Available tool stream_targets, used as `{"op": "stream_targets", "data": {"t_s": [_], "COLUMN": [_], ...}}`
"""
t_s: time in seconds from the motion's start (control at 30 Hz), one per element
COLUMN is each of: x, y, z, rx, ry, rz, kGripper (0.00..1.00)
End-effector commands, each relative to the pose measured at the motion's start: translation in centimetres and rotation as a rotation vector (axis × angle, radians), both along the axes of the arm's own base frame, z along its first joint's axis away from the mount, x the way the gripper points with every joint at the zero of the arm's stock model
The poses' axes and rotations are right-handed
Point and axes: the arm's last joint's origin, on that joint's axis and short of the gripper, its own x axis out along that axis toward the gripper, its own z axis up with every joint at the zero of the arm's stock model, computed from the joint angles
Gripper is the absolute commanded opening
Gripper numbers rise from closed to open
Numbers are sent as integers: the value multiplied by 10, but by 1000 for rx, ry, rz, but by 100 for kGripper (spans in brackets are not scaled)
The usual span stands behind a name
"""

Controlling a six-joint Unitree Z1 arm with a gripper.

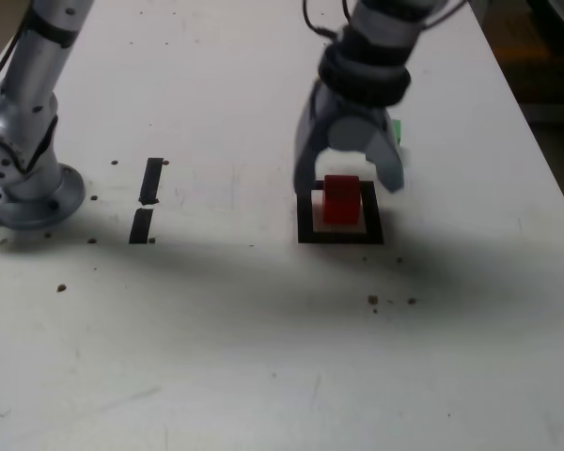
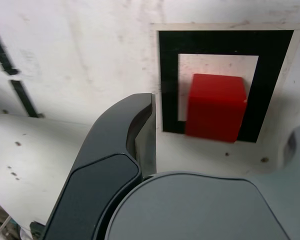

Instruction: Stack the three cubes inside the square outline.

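The robot's gripper should now move away until its fingers are on both sides of the yellow cube, since the red cube [image 1: 341, 201] stands within the square outline, clear of the gripper's open fingers.
A red cube [image 1: 341, 199] [image 2: 215, 106] stands inside the black square outline [image 1: 307, 218] [image 2: 168, 80] on the white table. My gripper [image 1: 348, 177] [image 2: 217, 142] is open just above it, one finger on each side of the cube and neither touching it. A sliver of the green cube [image 1: 396, 130] shows behind the gripper's finger on the exterior view's right. The yellow cube is not in view. In the wrist view one dark finger [image 2: 135, 130] hangs beside the outline's edge.
Two short black strips [image 1: 151, 180] [image 1: 141, 225] lie toward the exterior view's left, near the arm's base [image 1: 28, 188]. The table's edge [image 1: 545, 160] runs down the exterior view's right. Small dark specks [image 1: 392, 301] dot the tabletop.
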Motion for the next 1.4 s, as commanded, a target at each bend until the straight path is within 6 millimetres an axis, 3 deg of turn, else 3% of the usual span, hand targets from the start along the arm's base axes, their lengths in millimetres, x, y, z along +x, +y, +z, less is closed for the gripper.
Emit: {"op": "stream_targets", "data": {"t_s": [0.0,0.13,0.27,0.47,0.67,0.87,1.17,1.37], "x": [-15,-29,-31,-27,-13,-4,9,14], "y": [16,50,92,150,194,215,225,229], "z": [31,59,66,53,24,-6,-34,-41], "rx": [22,44,35,11,-2,6,5,23], "ry": [-62,-114,-121,-108,-75,-19,4,-4], "rz": [6,3,25,62,76,78,59,52], "kGripper": [100,100,100,100,99,95,85,62]}}
